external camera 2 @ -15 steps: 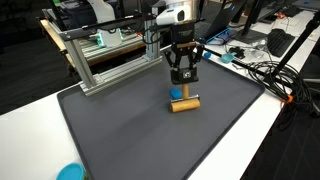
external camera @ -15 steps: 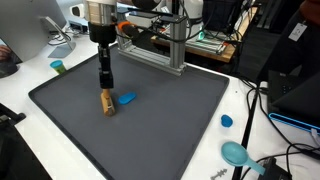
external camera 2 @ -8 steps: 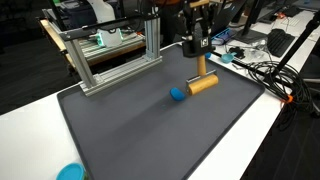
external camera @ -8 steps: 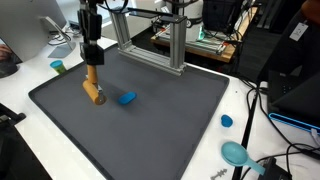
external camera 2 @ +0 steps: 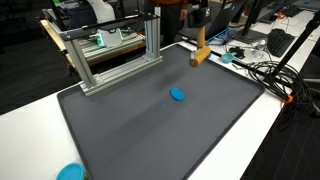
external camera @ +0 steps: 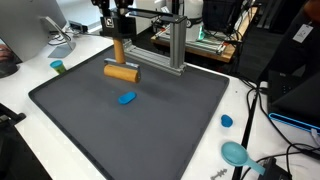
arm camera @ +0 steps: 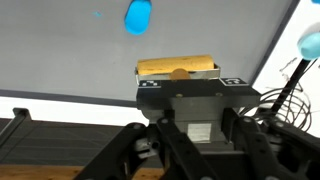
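Note:
The cylinder head (external camera: 122, 73) is hanging near the edge of the mat, far from the blue oval piece. My gripper should swing outward and turn the cylinder head over that piece.
My gripper (external camera: 117, 38) is shut on the upright stick of a wooden T-shaped piece (external camera: 122, 70) and holds it well above the dark grey mat (external camera: 170, 125), near the aluminium frame. The piece's cylinder head hangs level below the jaws. It also shows in the exterior view from the opposite side (external camera 2: 201, 55) under the gripper (external camera 2: 203, 33), and in the wrist view (arm camera: 177, 68) just beyond the jaws (arm camera: 180, 82). A small blue oval piece (external camera: 127, 98) lies alone on the mat, also seen in an exterior view (external camera 2: 177, 95) and the wrist view (arm camera: 139, 16).
An aluminium frame (external camera: 172, 45) stands at the mat's back edge, also in an exterior view (external camera 2: 110, 55). On the white table are a small teal cup (external camera: 58, 67), a blue cap (external camera: 227, 121) and a teal scoop (external camera: 236, 153). Cables (external camera 2: 262, 72) and monitors lie around.
The gripper has risen off the mat with the wooden piece and swung toward the frame. The wooden piece left the blue piece's side; the blue piece stays on the mat.

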{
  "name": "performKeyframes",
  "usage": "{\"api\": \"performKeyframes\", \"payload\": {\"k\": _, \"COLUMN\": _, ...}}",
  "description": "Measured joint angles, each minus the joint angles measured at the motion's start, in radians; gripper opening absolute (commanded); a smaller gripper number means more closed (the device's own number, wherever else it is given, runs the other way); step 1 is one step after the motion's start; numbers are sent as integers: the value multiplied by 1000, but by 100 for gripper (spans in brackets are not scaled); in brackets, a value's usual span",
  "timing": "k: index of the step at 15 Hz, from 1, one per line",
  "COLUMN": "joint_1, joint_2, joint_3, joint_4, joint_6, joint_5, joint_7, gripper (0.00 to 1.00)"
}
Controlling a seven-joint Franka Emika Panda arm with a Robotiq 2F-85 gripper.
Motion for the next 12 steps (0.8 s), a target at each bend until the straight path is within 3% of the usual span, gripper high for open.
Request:
{"api": "performKeyframes", "payload": {"k": 1, "joint_1": 2, "joint_2": 3, "joint_3": 6, "joint_4": -1, "joint_6": -30, "joint_5": -3, "joint_7": -37, "gripper": 22}}
{"api": "performKeyframes", "payload": {"k": 2, "joint_1": 4, "joint_2": 9, "joint_3": 10, "joint_4": -3, "joint_6": -57, "joint_5": -11, "joint_7": -71, "gripper": 47}}
{"api": "performKeyframes", "payload": {"k": 5, "joint_1": 10, "joint_2": 44, "joint_3": 15, "joint_4": -1, "joint_6": -81, "joint_5": -87, "joint_7": -93, "gripper": 47}}
{"api": "performKeyframes", "payload": {"k": 6, "joint_1": 10, "joint_2": 53, "joint_3": 15, "joint_4": 2, "joint_6": -81, "joint_5": -93, "joint_7": -95, "gripper": 22}}
{"api": "performKeyframes", "payload": {"k": 9, "joint_1": 10, "joint_2": 62, "joint_3": 15, "joint_4": 2, "joint_6": -79, "joint_5": -90, "joint_7": -106, "gripper": 22}}
{"api": "performKeyframes", "payload": {"k": 12, "joint_1": -7, "joint_2": 66, "joint_3": 20, "joint_4": 27, "joint_6": -84, "joint_5": -13, "joint_7": -300, "gripper": 22}}
